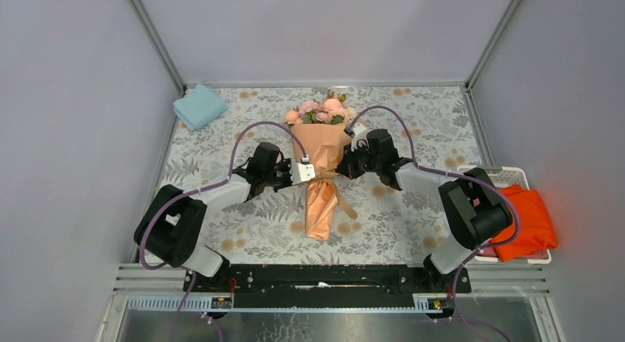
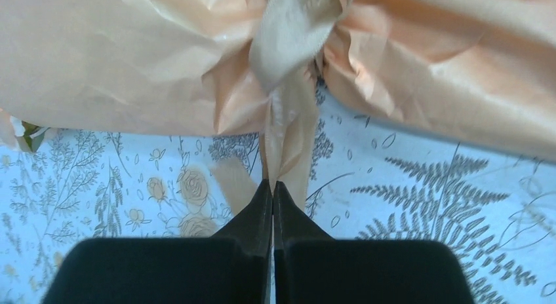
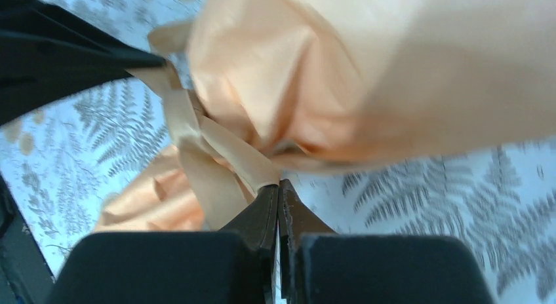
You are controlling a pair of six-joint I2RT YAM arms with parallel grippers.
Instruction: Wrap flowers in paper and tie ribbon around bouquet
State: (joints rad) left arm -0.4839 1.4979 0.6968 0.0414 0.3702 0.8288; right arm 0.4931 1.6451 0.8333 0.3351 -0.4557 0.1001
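Pieces of ribbon are in both grippers on opposite sides of the paper's middle (image 1: 323,177). My right gripper continues to pull its piece (image 3: 254,168) until the knot gets tight, then lets go.
The bouquet lies in the middle of the table, its flowers (image 1: 322,110) pointing away from me. The peach paper (image 1: 322,144) is wrapped round them and pinched to a narrow waist. The tan ribbon (image 2: 288,29) is wound round that waist. My left gripper (image 2: 273,183) sits just left of the waist, shut on a ribbon strand that runs straight into its tips. From the other side my right gripper (image 3: 278,184) is shut on another ribbon (image 3: 197,160) strand. A loose ribbon tail (image 1: 345,206) trails over the cloth. The stems are hidden inside the paper.
A folded light-blue cloth (image 1: 199,106) lies at the back left. At the right edge a white basket (image 1: 516,176) holds a bright orange cloth (image 1: 527,220). Grey walls close in the patterned tablecloth (image 1: 413,128) on three sides.
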